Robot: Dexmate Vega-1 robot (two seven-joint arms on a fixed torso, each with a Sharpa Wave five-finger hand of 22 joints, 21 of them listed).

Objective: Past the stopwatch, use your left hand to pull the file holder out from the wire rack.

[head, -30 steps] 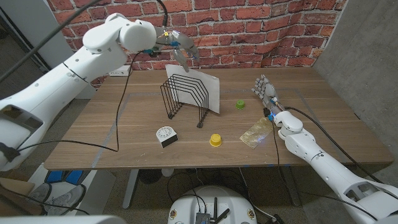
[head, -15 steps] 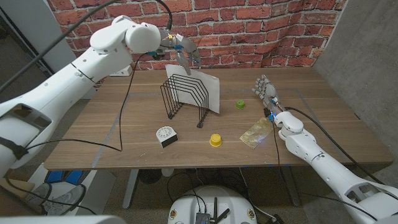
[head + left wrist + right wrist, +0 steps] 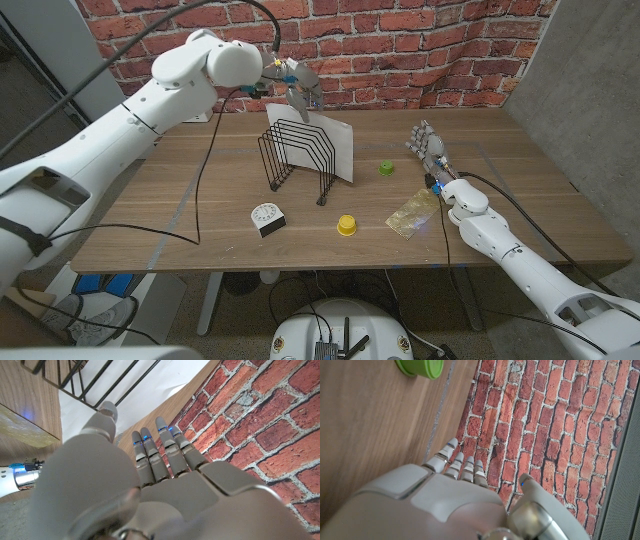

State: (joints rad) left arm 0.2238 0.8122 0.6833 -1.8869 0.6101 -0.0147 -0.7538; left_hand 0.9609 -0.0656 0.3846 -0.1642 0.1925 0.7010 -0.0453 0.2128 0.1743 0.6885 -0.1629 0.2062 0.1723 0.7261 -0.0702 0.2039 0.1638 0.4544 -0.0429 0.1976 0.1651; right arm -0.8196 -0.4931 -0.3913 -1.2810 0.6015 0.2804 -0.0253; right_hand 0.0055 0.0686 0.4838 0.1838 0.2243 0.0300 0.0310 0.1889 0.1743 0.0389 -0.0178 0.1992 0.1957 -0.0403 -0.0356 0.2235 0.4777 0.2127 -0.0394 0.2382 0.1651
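Note:
I expect the file holder (image 3: 333, 150) to stay spread out when I lift it clear, because the white file holder's free corner (image 3: 348, 129) stands straight up past the wires.
A black wire rack (image 3: 298, 156) stands mid-table with a white file holder (image 3: 342, 146) leaning in its far slots. The stopwatch (image 3: 267, 217), white-faced on a black base, lies in front of the rack. My left hand (image 3: 295, 83) hovers above the file holder's top edge, fingers apart and pointing down, holding nothing. The left wrist view looks over that hand (image 3: 145, 475) at the white file holder (image 3: 150, 390) and rack wires (image 3: 75, 375). My right hand (image 3: 428, 150) stands at the table's right, fingers apart and empty.
A yellow cap (image 3: 346, 225) and a gold foil packet (image 3: 412, 214) lie near the front. A green cap (image 3: 386, 167) sits right of the rack, also in the right wrist view (image 3: 420, 367). A brick wall (image 3: 400, 50) backs the table (image 3: 170, 200).
My left hand has moved right and slightly down toward the file holder's top edge. The right arm has stayed still.

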